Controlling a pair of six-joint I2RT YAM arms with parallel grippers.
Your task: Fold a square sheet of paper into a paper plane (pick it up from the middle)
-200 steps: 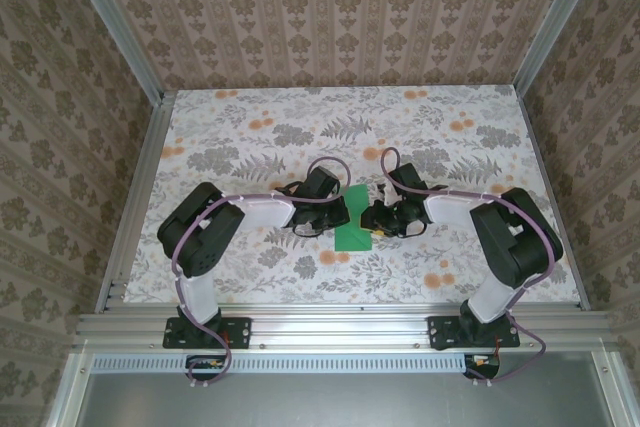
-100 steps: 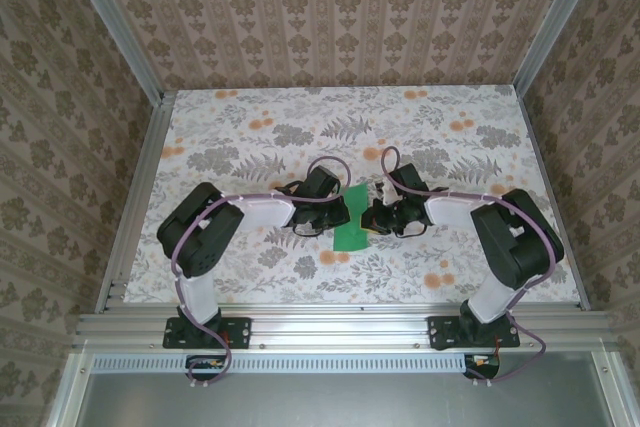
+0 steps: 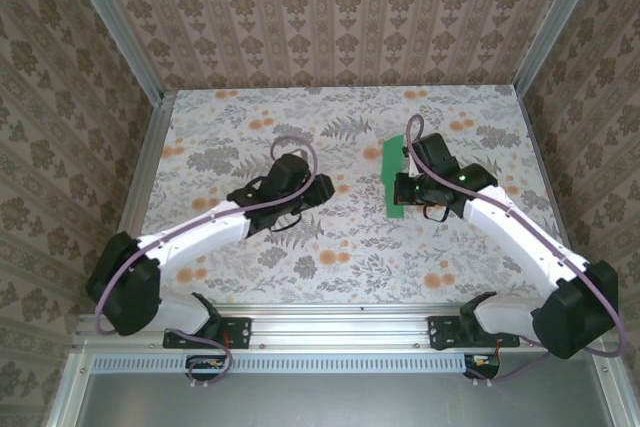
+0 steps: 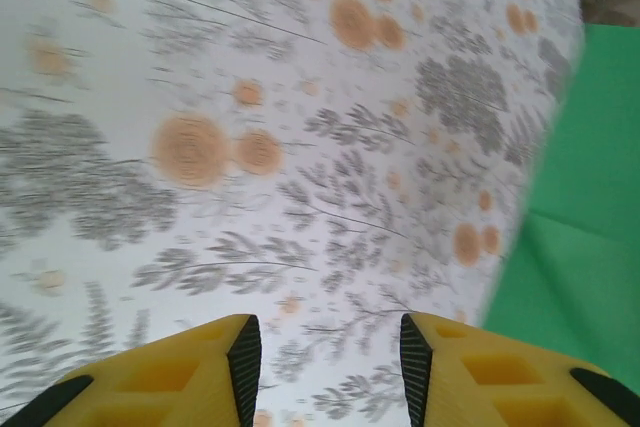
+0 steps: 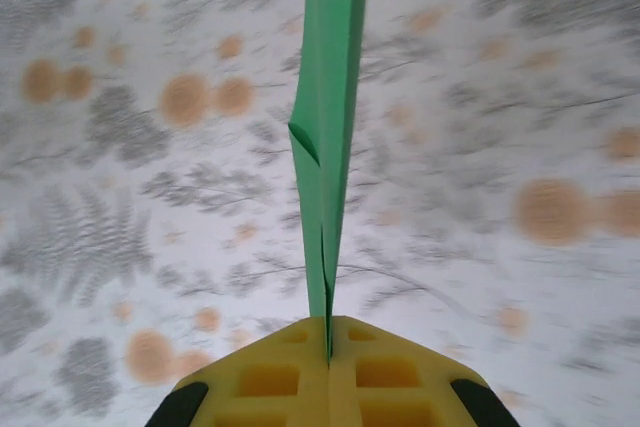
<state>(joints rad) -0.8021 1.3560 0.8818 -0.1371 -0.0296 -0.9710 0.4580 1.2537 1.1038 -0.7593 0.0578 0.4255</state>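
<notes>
The folded paper (image 3: 392, 179) stands edge-on in the robot's right gripper, away from the left gripper, so the robot should lay the paper flat near the middle (image 3: 358, 218) before it takes the paper's edge.
The bright-green square sheet of paper (image 3: 394, 177) is folded into a long narrow strip and hangs above the table right of centre. My right gripper (image 3: 412, 191) is shut on its near end. In the right wrist view the folded paper (image 5: 330, 117) stands edge-on, running straight out from the pinched yellow fingertips of the right gripper (image 5: 329, 342). My left gripper (image 3: 318, 188) is to the left of the paper and apart from it. In the left wrist view the left gripper (image 4: 322, 357) is open with nothing between its yellow fingers, and the green paper (image 4: 590, 227) shows at the right edge.
The floral tablecloth (image 3: 250, 127) covers the table, with patterned walls on three sides. An aluminium rail (image 3: 330, 325) runs along the near edge by the arm bases.
The left gripper has opened, let go of the paper and drawn back left. The right gripper has shut on the paper and carried it up and to the right, off the table.
</notes>
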